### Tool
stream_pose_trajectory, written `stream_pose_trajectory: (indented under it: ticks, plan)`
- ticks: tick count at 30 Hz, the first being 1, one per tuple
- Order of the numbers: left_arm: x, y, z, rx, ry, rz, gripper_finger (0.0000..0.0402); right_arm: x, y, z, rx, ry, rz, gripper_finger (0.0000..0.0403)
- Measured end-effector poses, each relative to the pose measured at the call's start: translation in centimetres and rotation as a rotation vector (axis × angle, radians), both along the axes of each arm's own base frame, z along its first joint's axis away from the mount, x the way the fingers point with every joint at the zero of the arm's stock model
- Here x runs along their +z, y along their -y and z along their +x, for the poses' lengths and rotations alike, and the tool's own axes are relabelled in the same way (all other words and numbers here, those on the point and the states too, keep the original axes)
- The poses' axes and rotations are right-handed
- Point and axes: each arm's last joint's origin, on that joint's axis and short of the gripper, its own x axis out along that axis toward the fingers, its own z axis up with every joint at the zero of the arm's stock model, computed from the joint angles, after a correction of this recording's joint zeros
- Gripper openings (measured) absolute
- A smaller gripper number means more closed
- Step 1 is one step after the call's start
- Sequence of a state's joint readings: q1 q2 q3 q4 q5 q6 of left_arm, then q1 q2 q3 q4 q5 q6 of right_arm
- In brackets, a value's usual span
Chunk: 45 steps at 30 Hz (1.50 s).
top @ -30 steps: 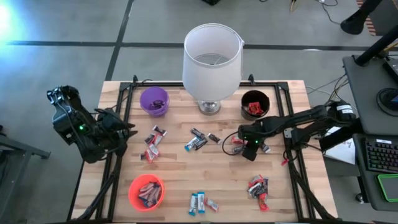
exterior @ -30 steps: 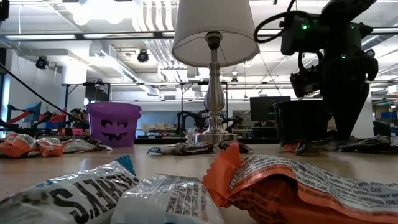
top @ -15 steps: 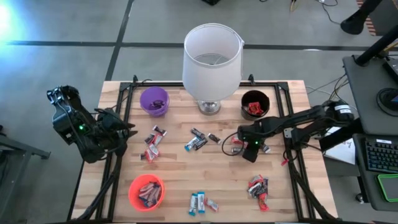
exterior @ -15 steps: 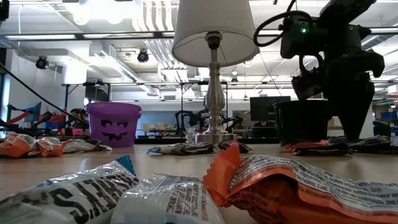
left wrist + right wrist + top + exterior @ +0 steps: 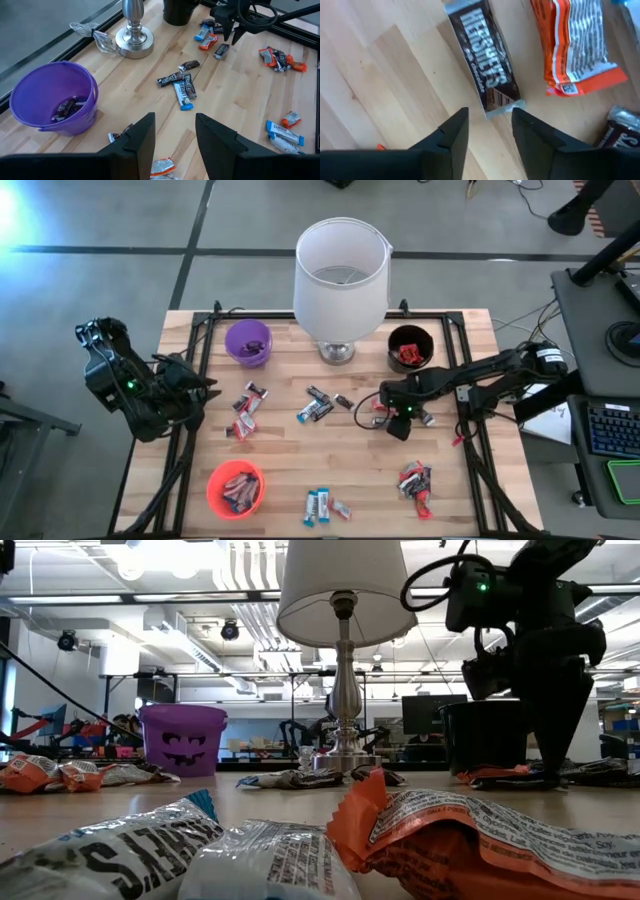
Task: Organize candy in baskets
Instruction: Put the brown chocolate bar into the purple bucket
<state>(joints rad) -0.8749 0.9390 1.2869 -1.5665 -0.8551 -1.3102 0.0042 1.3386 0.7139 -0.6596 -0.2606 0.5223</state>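
Observation:
My right gripper should take the dark brown bar's end [image 5: 503, 104] and pass it to my left gripper, because the purple basket with dark candy [image 5: 248, 342] stands by my left gripper.
Wrapped candy lies in loose groups on the wooden table [image 5: 290, 450]: by the left [image 5: 245, 408], in the middle [image 5: 318, 405], at the near edge [image 5: 322, 505] and near right [image 5: 415, 480]. The purple basket [image 5: 247, 342], the black basket [image 5: 410, 347] and the orange-red basket [image 5: 236, 488] each hold some candy. My right gripper [image 5: 487, 122] points steeply down, open, over the group right of centre. Its fingers stand on either side of one end of a dark brown bar [image 5: 482, 55] that lies flat. My left gripper [image 5: 175, 130] waits raised at the table's left edge, open, with nothing between its fingers.
A big white lampshade on a metal base [image 5: 340, 275] stands at the far middle, between the purple and black baskets. An orange wrapper [image 5: 575, 45] lies right beside the dark bar. Black rails [image 5: 205, 370] run along the table's left and right sides.

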Motion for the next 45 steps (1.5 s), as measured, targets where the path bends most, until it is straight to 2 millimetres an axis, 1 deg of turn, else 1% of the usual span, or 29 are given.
stream_pose_trajectory:
  ticks: [5, 10, 14, 19, 21, 23, 26, 30, 31, 35, 42, 45]
  plan:
    - [0.0, 0.0, 0.0, 0.000, 0.000, 0.000, 0.0123, 0.1, 0.0, 0.6, 0.010, 0.064, -0.003, 0.0170]
    - [0.0, 0.0, 0.0, 0.000, 0.000, 0.001, 0.0123, -0.1, 0.0, 0.8, 0.035, 0.073, -0.026, 0.0176]
    - [0.0, 0.0, 0.0, 0.000, 0.000, 0.001, 0.0123, -0.8, 0.1, 0.9, 0.067, 0.049, -0.048, 0.0176]
    - [0.0, 0.0, 0.0, 0.000, 0.001, 0.000, 0.0123, -2.1, 0.3, 1.2, 0.080, -0.011, -0.108, 0.0174]
    - [0.0, 0.0, 0.0, 0.001, 0.003, -0.001, 0.0123, -2.5, 0.3, 1.3, 0.092, -0.024, -0.119, 0.0169]
    - [0.0, 0.0, 0.0, 0.001, 0.003, -0.001, 0.0123, -2.8, 0.3, 1.4, 0.093, -0.039, -0.120, 0.0156]
    - [0.0, 0.0, 0.0, 0.001, 0.003, -0.001, 0.0123, -3.0, 0.3, 1.4, 0.093, -0.048, -0.117, 0.0113]
    - [0.0, 0.0, 0.0, 0.001, 0.003, -0.001, 0.0123, -2.4, 0.2, 1.3, 0.094, -0.021, -0.100, 0.0032]
    - [0.0, 0.0, 0.0, 0.001, 0.003, -0.001, 0.0123, -2.2, 0.2, 1.2, 0.094, -0.011, -0.095, 0.0024]
    - [0.0, 0.0, 0.0, 0.001, 0.003, -0.001, 0.0123, -1.3, 0.2, 0.8, 0.056, 0.004, -0.083, 0.0017]
    - [0.0, 0.0, 0.0, 0.019, 0.013, -0.023, 0.0123, 1.0, 0.0, -0.2, 0.014, 0.066, -0.007, 0.0014]
    - [0.0, 0.0, 0.0, 0.025, 0.016, -0.031, 0.0123, 2.2, -0.1, -0.6, -0.003, 0.118, 0.029, 0.0014]
